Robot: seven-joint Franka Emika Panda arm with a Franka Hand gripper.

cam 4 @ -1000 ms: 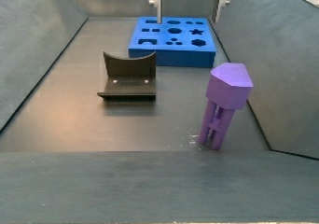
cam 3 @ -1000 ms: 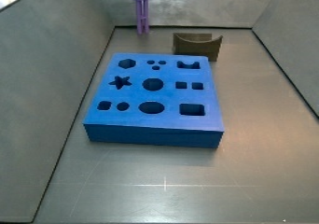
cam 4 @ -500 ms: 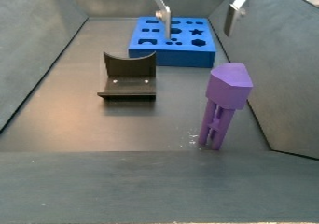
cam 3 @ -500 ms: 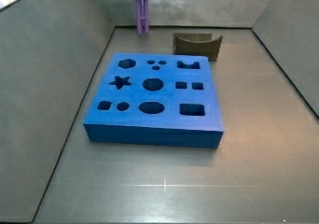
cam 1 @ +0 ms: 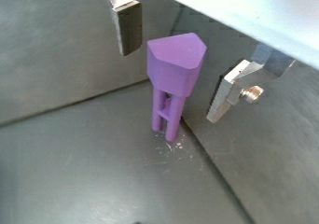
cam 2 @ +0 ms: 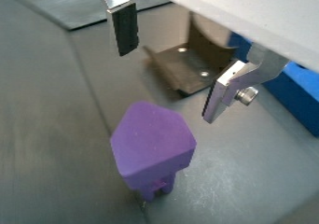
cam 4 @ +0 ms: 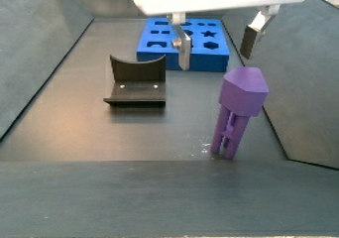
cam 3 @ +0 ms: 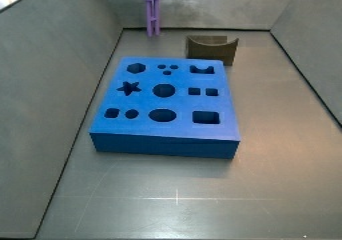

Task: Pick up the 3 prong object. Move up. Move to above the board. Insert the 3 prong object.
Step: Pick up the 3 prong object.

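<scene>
Three small round holes (cam 3: 167,69) are grouped in the board, so I expect the prongs of the 3 prong object (cam 3: 152,25) to slip down into them as I lower it.
The 3 prong object, a tall slim light-purple bar, stands upright on the floor by the wall in both side views (cam 3: 151,9) (cam 4: 239,113). The board, a thick blue slab with dark cut-outs, lies flat in both side views (cam 3: 167,104) (cam 4: 205,52). My gripper (cam 4: 219,44) is open and empty, hanging above and a little behind the bar's top. In both wrist views the gripper (cam 1: 180,58) (cam 2: 173,58) has its silver fingers (cam 1: 129,27) spread wide, with the bar (cam 1: 173,78) (cam 2: 152,153) below them, untouched. The gripper is out of view in the side view that faces the board.
A dark olive fixture (cam 4: 135,80) (cam 3: 211,47) (cam 2: 187,67) stands on the floor between the bar and the board. Grey walls enclose the floor on all sides; the bar stands close to one wall. A blue corner of the board (cam 2: 299,95) shows in a wrist view.
The gripper has come down and toward the purple bar; its fingers now hang lower and closer to the bar's top. The bar, board and fixture have not moved.
</scene>
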